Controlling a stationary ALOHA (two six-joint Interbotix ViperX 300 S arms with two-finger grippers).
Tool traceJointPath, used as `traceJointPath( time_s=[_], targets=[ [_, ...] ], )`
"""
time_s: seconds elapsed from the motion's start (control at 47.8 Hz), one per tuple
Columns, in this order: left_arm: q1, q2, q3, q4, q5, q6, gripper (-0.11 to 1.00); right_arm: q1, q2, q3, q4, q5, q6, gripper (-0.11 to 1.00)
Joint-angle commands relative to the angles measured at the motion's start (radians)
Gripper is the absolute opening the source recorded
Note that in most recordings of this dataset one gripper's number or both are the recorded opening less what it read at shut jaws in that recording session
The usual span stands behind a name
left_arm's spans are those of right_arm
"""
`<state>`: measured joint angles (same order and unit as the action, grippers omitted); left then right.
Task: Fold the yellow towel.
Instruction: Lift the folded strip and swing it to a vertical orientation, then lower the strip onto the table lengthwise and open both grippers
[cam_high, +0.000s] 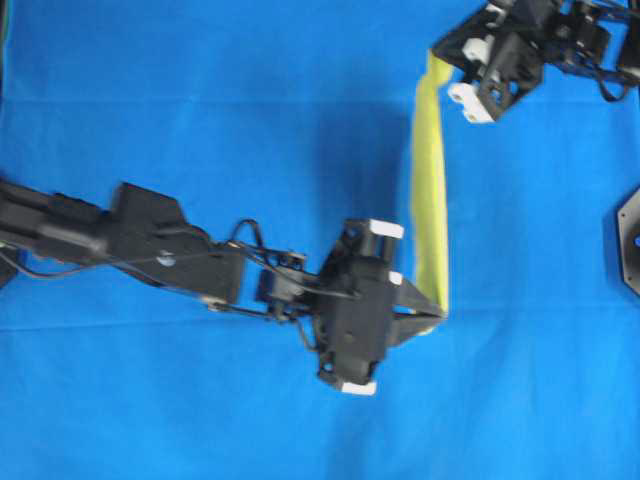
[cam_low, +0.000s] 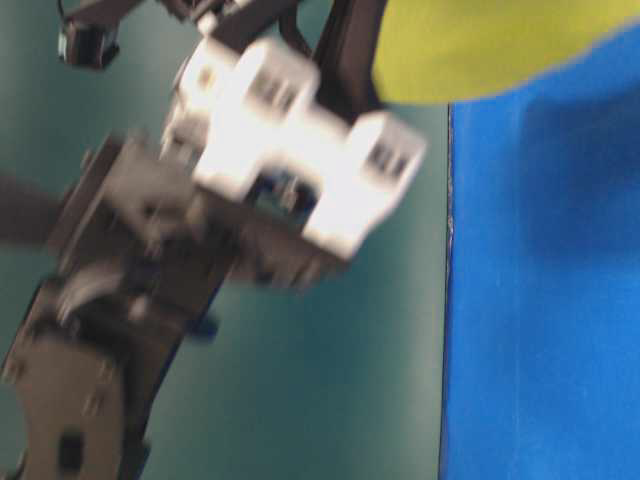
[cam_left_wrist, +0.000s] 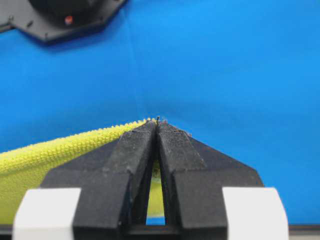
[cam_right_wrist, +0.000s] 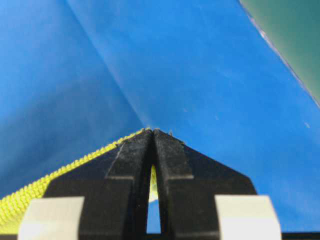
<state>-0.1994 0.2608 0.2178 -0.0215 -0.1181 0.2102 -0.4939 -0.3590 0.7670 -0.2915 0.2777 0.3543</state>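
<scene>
Next, I lower the yellow towel to lay it lengthwise on the blue table cover (cam_high: 350, 190) before I open my grippers, because it hangs as a narrow folded strip (cam_high: 428, 190) from both my grippers.
The yellow towel (cam_high: 429, 190) hangs stretched in the air as a narrow strip between my two grippers, above the blue table cover (cam_high: 200, 100). My left gripper (cam_high: 437, 313) is shut on the towel's near corner; in the left wrist view the textured yellow cloth (cam_left_wrist: 45, 160) runs off to the left from the closed fingertips (cam_left_wrist: 158, 122). At the far end my right gripper (cam_high: 437, 58) is shut on the other corner, and the right wrist view shows the yellow hem (cam_right_wrist: 60, 172) leaving the gripper (cam_right_wrist: 152, 131) to the lower left. The table-level view shows only a yellow patch of towel (cam_low: 480, 45) at the top.
A black arm base (cam_high: 628, 240) sits at the right edge of the cover, also seen at the top left of the left wrist view as a black base (cam_left_wrist: 65, 17). In the table-level view a blurred arm and white gripper housing (cam_low: 290, 140) fill the left, before a green wall.
</scene>
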Motion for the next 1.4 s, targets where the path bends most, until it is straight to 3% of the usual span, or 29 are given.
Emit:
traceJointPath(
  time_s=[0.0, 0.188, 0.356, 0.732, 0.942, 1.214, 1.381],
  targets=[
    [-0.011, 0.021, -0.083, 0.002, -0.017, 0.005, 0.02, -0.029, -0.040, 0.002, -0.008, 0.009, -0.003, 0.02],
    [0.006, 0.092, -0.143, 0.002, -0.025, 0.003, 0.02, -0.031, -0.031, 0.000, -0.008, 0.046, -0.012, 0.02],
    [0.006, 0.080, -0.114, 0.002, -0.026, -0.011, 0.02, -0.031, 0.052, -0.038, -0.008, 0.018, -0.014, 0.02],
    [-0.037, -0.092, 0.259, -0.008, -0.195, -0.161, 0.02, 0.006, 0.318, -0.196, -0.008, -0.083, -0.014, 0.02],
    [-0.054, -0.144, 0.376, -0.008, -0.193, -0.229, 0.02, 0.043, 0.394, -0.255, -0.008, -0.081, -0.014, 0.02],
    [-0.052, -0.129, 0.362, -0.008, -0.195, -0.216, 0.02, 0.063, 0.407, -0.253, -0.008, -0.100, -0.028, 0.02],
    [-0.048, -0.110, 0.344, -0.008, -0.193, -0.215, 0.03, 0.075, 0.410, -0.253, -0.009, -0.130, -0.086, 0.02]
  ],
)
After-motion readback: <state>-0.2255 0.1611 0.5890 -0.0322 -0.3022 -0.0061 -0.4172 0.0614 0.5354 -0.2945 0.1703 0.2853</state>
